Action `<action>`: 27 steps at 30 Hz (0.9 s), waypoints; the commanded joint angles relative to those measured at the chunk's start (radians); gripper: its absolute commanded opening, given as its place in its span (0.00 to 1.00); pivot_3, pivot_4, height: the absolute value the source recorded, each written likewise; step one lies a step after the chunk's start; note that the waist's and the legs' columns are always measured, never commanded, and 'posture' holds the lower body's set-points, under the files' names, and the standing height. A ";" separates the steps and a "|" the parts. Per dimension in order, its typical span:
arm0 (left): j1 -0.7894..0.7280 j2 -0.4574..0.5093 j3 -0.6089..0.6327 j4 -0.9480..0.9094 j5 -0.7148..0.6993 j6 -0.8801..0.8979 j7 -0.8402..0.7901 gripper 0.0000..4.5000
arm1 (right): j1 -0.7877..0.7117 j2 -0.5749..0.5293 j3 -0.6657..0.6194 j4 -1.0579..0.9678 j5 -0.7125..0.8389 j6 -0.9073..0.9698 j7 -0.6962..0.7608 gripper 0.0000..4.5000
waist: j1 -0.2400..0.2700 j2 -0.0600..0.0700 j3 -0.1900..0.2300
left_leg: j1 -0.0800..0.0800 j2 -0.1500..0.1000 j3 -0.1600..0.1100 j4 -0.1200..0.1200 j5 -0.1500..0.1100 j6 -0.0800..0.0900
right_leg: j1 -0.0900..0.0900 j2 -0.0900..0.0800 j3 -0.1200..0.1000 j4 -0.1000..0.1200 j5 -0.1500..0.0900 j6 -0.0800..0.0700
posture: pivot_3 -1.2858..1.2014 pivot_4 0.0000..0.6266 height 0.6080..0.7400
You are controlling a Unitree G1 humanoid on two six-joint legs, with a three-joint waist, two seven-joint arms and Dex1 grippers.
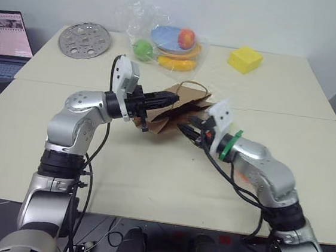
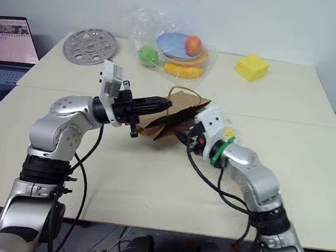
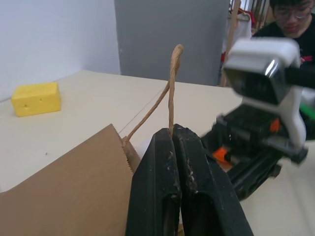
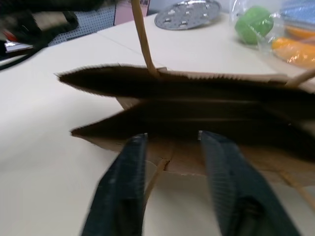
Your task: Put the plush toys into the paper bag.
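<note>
I should close my right gripper and push the opening's lower side (image 4: 172, 153) down with it while my left gripper pulls the bag's handle away, because the paper bag's opening (image 1: 187, 110) is too narrow for the plush toys.
The brown paper bag (image 1: 171, 109) lies on its side at the middle of the table, its mouth (image 4: 197, 98) gaping toward my right arm. My left gripper (image 3: 172, 132) is shut on one cord handle (image 3: 172, 83) and holds the bag's upper lip off the table. My right gripper (image 4: 170, 138) is open at the mouth, its fingers either side of the bag's lower lip and the other cord. A white and yellow plush toy (image 2: 230, 133) peeks out behind my right wrist. A bit of orange (image 1: 244, 177) shows under my right forearm; I cannot tell what it is.
A yellow block (image 1: 245, 59) sits at the back right. A clear plastic bag of plastic fruit and plates (image 1: 168, 42) and a perforated metal disc (image 1: 84, 39) stand at the back. A laptop (image 1: 5, 40) is far left. A person (image 3: 290, 14) sits beyond the table.
</note>
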 commanded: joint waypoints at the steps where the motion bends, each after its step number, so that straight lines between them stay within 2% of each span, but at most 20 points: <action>1: 0.002 0.004 0.025 -0.062 -0.031 0.003 0.005 0.00 | -0.059 0.051 0.002 0.070 -0.058 -0.081 0.005 0.08 | -0.002 0.000 0.000 | 0.000 0.000 0.000 0.000 0.000 0.000 | 0.000 0.000 0.000 0.000 0.000 0.000 | 0.52 0.24 1.00; 2: 0.004 0.005 0.030 -0.068 -0.038 0.010 0.009 0.00 | -0.069 0.069 0.009 0.110 -0.080 -0.104 0.007 0.00 | -0.002 0.000 0.000 | 0.000 0.000 0.000 0.000 0.000 0.000 | 0.000 0.000 0.000 0.001 0.000 0.000 | 0.52 0.24 1.00; 9: -0.019 0.017 0.075 -0.061 -0.052 0.024 0.057 0.00 | -0.097 0.187 0.030 0.363 -0.210 -0.216 -0.026 0.00 | -0.002 0.000 0.000 | 0.000 0.000 0.000 0.000 0.000 0.000 | 0.000 0.000 0.000 0.001 0.000 0.000 | 0.52 0.24 1.00; 13: -0.079 0.028 0.128 0.012 -0.027 -0.016 0.126 0.00 | -0.063 0.237 0.020 0.384 -0.232 -0.136 -0.066 0.00 | -0.001 0.000 0.000 | 0.000 0.000 0.000 0.000 0.000 0.000 | -0.001 0.000 0.000 0.001 0.000 0.000 | 0.52 0.24 1.00; 20: -0.160 0.003 0.200 0.111 0.016 -0.140 0.266 0.00 | -0.085 0.319 -0.020 0.439 -0.275 -0.154 -0.154 0.00 | -0.002 0.000 0.000 | 0.000 0.000 0.000 0.000 0.000 0.000 | -0.001 0.000 0.000 0.001 0.000 0.000 | 0.52 0.24 1.00; 27: -0.173 -0.032 0.250 0.056 -0.006 -0.180 0.375 0.00 | -0.160 0.388 -0.094 0.571 -0.300 -0.188 -0.263 0.00 | -0.002 0.000 0.000 | 0.000 0.000 0.000 -0.001 0.000 0.000 | -0.001 0.000 0.000 0.001 0.000 0.000 | 0.52 0.24 1.00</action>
